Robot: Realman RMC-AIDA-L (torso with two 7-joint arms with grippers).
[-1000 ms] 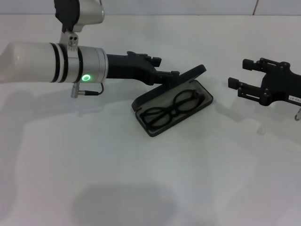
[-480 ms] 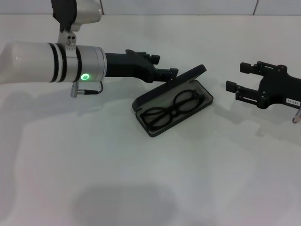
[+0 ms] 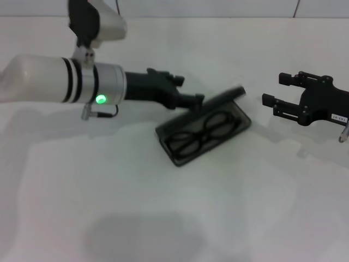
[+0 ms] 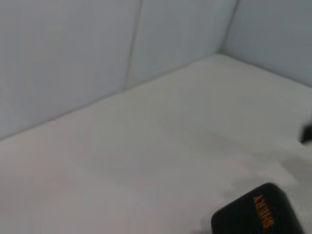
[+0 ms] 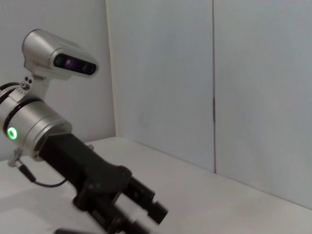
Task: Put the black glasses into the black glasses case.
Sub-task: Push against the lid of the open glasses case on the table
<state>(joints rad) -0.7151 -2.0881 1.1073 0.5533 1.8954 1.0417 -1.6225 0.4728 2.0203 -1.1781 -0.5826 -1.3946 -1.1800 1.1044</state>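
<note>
Next, I move my left gripper back and grip the lid's far end (image 3: pixel 235 94) with my right gripper to straighten the case, because the black glasses case (image 3: pixel 204 131) is lying at a slant.
The black glasses case (image 3: pixel 180 158) lies mid-table with its lid (image 3: pixel 221 99) standing up at the back of the base, open. The black glasses (image 3: pixel 203 131) lie inside it on the lining. My left gripper (image 3: pixel 188 90) is open, its lower finger (image 3: pixel 195 99) against the back of the lid. The case's rounded end with orange lettering shows in the left wrist view (image 4: pixel 261 217). My right gripper (image 3: pixel 275 88) is open and empty, hovering to the right of the case. The left gripper also shows in the right wrist view (image 5: pixel 122 195).
The white table (image 3: pixel 163 218) stretches wide in front of the case. White wall panels (image 4: pixel 97 58) stand along the table's far edge. The left arm's silver forearm (image 3: pixel 65 84) reaches across the left side.
The left gripper has pushed on the lid from behind, which has slid the case a little towards the front. The case has shifted slightly. The right gripper has held still over the last half second.
</note>
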